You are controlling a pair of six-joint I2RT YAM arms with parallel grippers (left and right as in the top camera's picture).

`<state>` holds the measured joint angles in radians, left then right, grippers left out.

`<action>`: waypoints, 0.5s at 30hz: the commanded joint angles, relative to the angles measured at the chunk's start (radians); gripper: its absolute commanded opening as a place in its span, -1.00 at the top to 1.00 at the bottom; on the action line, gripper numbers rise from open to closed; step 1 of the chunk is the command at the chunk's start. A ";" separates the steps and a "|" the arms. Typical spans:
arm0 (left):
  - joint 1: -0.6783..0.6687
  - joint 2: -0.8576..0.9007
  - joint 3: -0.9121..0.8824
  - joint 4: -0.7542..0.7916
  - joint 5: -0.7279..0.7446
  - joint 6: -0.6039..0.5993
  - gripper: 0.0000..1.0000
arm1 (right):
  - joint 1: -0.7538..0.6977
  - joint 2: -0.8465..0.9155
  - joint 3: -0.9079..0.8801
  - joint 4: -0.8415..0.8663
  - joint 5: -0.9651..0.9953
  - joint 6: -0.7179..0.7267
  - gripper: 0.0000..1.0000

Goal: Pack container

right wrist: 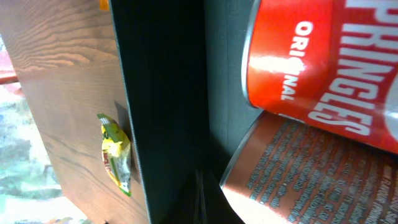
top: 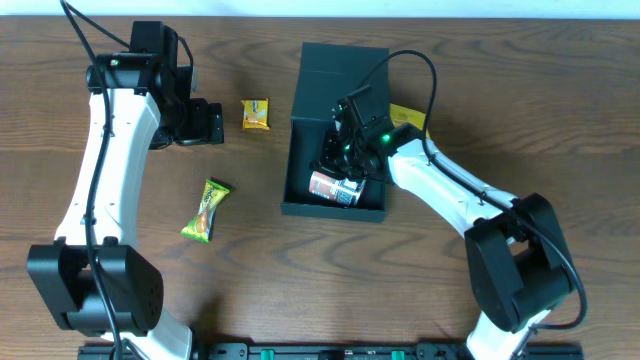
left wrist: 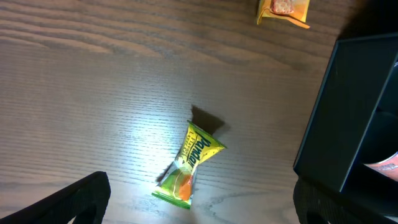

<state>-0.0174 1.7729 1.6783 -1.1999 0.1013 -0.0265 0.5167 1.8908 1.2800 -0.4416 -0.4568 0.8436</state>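
Observation:
Next, I push the can's end (top: 315, 184) with my right gripper toward the container's side by the yellow packet, because the reddish printed can (top: 338, 188) lies at a slant and short of that side.
The dark container (top: 298, 150) stands open at the table's middle, its flap lid (top: 340, 68) folded back. A red Pringles can (top: 335, 187) lies inside, farther back, and shows large in the right wrist view (right wrist: 323, 68), over a second reddish printed can (right wrist: 311, 174) near the front wall. My right gripper (top: 345, 150) is down inside the container, its fingers (right wrist: 202, 199) pressed together with nothing between them, beside the left wall (right wrist: 161, 93). My left gripper (top: 205, 122) is open and empty (left wrist: 199, 211) above the table, left of the container (left wrist: 342, 112).
A green-yellow snack packet (top: 205, 210) lies on the wood left of the container; it also shows in the left wrist view (left wrist: 189, 165) and the right wrist view (right wrist: 116, 152). An orange packet (top: 256, 114) lies near my left gripper (left wrist: 283, 9). A yellow packet (top: 405, 117) lies under the right arm.

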 commanded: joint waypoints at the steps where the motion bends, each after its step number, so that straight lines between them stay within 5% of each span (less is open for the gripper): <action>1: -0.004 -0.004 0.000 -0.004 0.000 -0.004 -0.91 | 0.011 0.001 0.020 0.004 -0.011 0.011 0.97; 15: -0.004 -0.004 0.000 -0.004 -0.001 -0.004 -0.91 | 0.051 0.032 0.022 -0.060 0.069 -0.029 0.96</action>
<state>-0.0174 1.7729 1.6783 -1.1999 0.1013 -0.0265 0.5659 1.9160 1.2800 -0.4896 -0.4301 0.8398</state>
